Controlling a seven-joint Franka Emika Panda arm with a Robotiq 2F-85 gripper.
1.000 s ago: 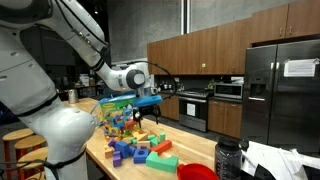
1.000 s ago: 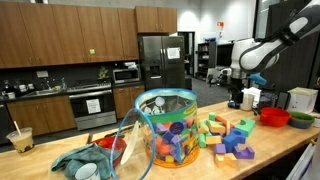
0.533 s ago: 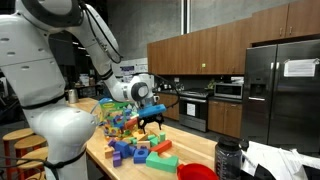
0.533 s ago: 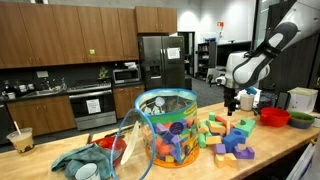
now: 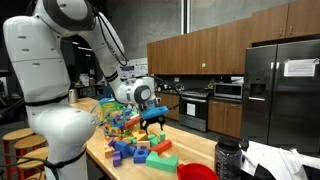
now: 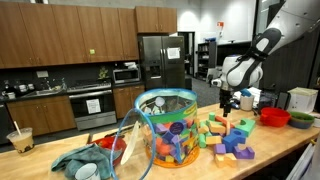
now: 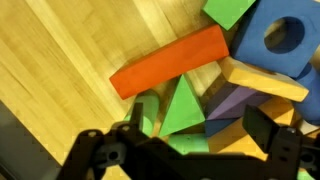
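Note:
I should move toward the open counter and center over the green cylinder before I go down, because it lies by one finger, off my gripper's middle.
My gripper is open and hangs close above a heap of foam blocks on a wooden counter. Between its fingers lies a green triangular block. A long orange-red block lies just beyond it, with a yellow block, a purple block, a blue block with a hole and a green block at one side. In both exterior views the gripper is low over the block pile.
A clear tub full of blocks stands by the pile. A red bowl, a blue-green cloth, a cup with a straw and a dark bottle are on the counter. Kitchen cabinets and a fridge lie behind.
The arm has lowered and swung toward the block pile; the gripper has come down from above the tub height to just over the blocks.

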